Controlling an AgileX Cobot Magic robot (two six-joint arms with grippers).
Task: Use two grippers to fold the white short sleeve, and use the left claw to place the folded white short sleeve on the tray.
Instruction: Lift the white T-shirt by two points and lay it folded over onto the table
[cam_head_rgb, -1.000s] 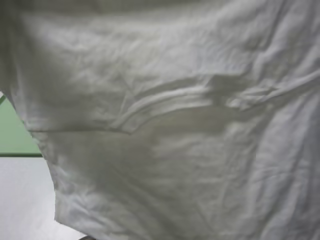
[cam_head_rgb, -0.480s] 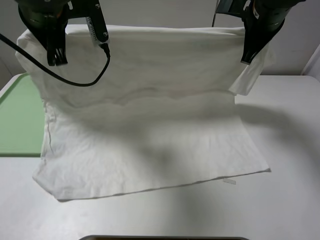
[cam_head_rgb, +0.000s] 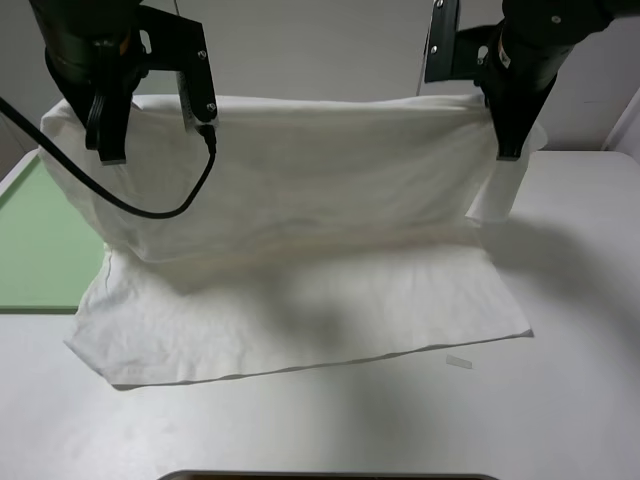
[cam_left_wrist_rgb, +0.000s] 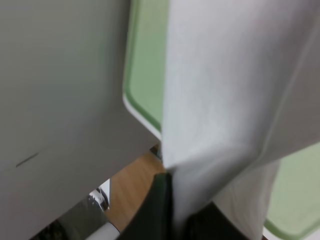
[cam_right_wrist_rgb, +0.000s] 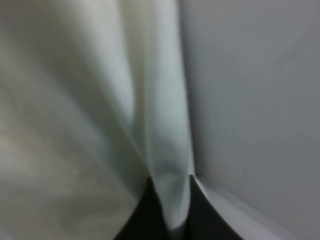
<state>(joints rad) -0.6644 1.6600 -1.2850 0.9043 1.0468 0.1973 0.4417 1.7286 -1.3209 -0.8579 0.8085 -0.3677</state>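
Observation:
The white short sleeve is hanging tight above its flat lower part (cam_head_rgb: 300, 305). My left gripper and my right gripper should bring the held edge down toward the near hem (cam_head_rgb: 325, 364).
The white shirt (cam_head_rgb: 300, 200) hangs like a curtain from both grippers, and its lower part lies on the white table. My left gripper (cam_head_rgb: 108, 142) is shut on the shirt's upper left corner, near the tray's far edge. My right gripper (cam_head_rgb: 509, 140) is shut on the upper right corner, where a sleeve dangles. The light green tray (cam_head_rgb: 30, 235) lies at the left, partly under the cloth. In the left wrist view the cloth (cam_left_wrist_rgb: 225, 90) is pinched in the gripper (cam_left_wrist_rgb: 172, 210) over the tray (cam_left_wrist_rgb: 145, 65). In the right wrist view the cloth (cam_right_wrist_rgb: 100, 100) is pinched in the gripper (cam_right_wrist_rgb: 170, 215).
A black cable (cam_head_rgb: 150, 208) loops from the left arm across the hanging cloth. A small white tape strip (cam_head_rgb: 459, 362) lies on the table (cam_head_rgb: 560, 400) in front of the shirt's right hem corner. A dark edge (cam_head_rgb: 330, 476) shows at the table's front.
One second ago the cloth filled the high view. Since then both grippers have carried its top edge forward and lower, and the front hem has slid a little away.

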